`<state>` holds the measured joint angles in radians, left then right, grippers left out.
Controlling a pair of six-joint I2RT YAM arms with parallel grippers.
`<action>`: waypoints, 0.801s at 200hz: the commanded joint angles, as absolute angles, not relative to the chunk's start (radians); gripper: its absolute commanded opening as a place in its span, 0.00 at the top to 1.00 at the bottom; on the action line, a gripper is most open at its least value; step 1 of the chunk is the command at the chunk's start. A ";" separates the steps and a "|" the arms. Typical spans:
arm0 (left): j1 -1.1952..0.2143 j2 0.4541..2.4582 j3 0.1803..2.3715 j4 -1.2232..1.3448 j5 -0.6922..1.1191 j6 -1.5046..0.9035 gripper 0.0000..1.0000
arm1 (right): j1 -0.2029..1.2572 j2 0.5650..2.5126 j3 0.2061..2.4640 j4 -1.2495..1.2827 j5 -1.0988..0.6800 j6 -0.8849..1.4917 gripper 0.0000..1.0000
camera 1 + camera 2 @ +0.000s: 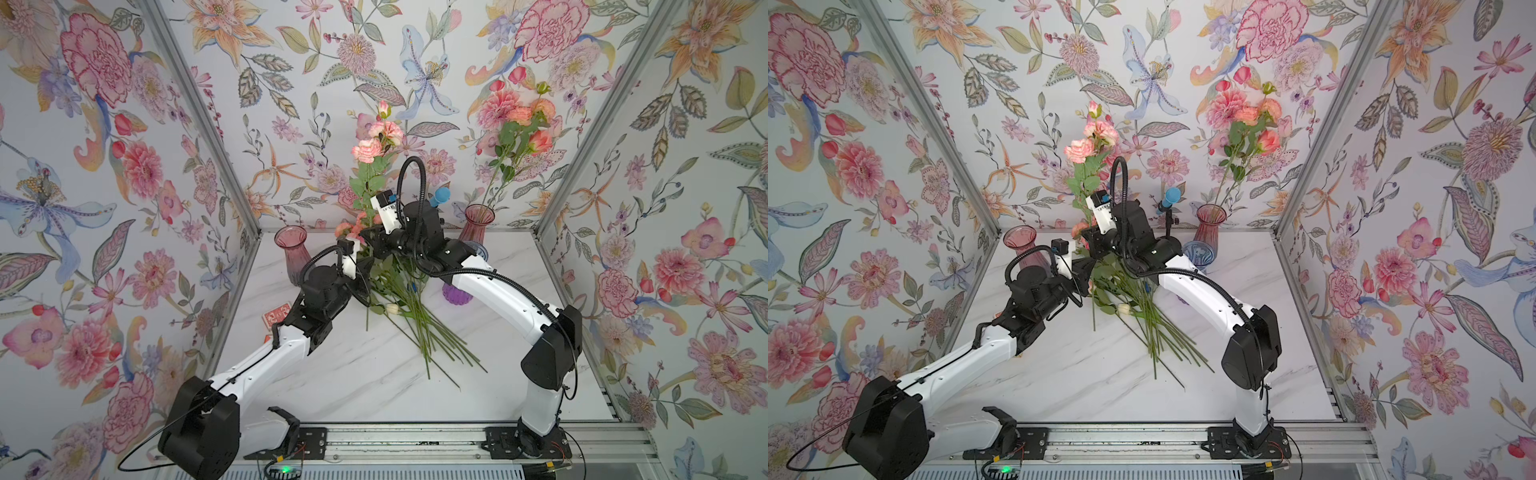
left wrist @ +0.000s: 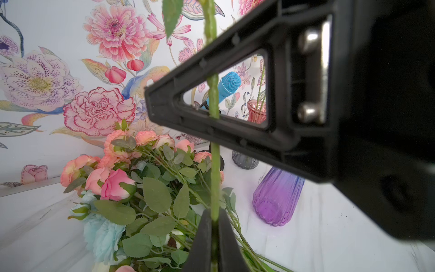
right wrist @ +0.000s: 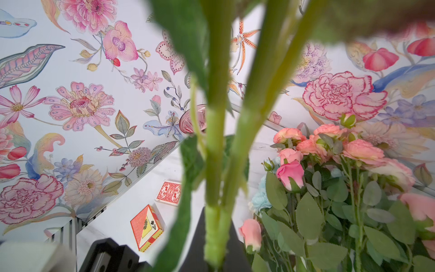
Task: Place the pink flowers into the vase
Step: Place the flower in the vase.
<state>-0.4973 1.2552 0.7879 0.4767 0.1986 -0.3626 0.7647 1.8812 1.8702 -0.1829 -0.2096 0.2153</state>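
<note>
Next, I open my left gripper and carry the stem (image 2: 215,176) with my right gripper to the filled pink vase (image 1: 477,222), as both grippers hold the stem and the vase stands nearer my right one.
One pink flower (image 1: 376,141) stands upright above the table's middle, with ruffled salmon blooms on top. My left gripper (image 1: 368,268) is shut on its green stem (image 2: 214,179) low down. My right gripper (image 1: 366,239) is shut on the same stem (image 3: 215,164) just above it. More pink flowers (image 1: 399,299) lie in a pile on the table under both grippers, mixed with pale-blue and white blooms. An empty pink vase (image 1: 291,245) stands at the back left. Another pink vase (image 1: 478,222) at the back right holds several pink flowers (image 1: 523,124).
A vase, blue at the top and purple below, stands by my right arm. A blue microphone (image 1: 440,196) stands at the back wall. A card box (image 3: 146,226) and a playing card (image 3: 169,190) lie at the table's left edge. Flowered walls close in three sides.
</note>
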 commanded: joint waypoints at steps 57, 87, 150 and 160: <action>-0.501 1.229 0.792 0.486 0.182 -0.332 0.01 | 0.654 1.810 1.930 -0.177 -0.107 0.098 1.00; -0.502 1.219 0.789 0.489 0.195 -0.314 0.00 | 0.570 1.793 1.990 -0.177 -0.103 0.052 1.00; -0.502 1.186 0.769 0.512 0.190 -0.249 0.00 | 0.436 1.794 2.188 -0.093 -0.032 -0.075 1.00; -0.501 1.179 0.770 0.513 0.188 -0.235 0.00 | 0.409 1.809 2.233 -0.091 -0.015 -0.087 1.00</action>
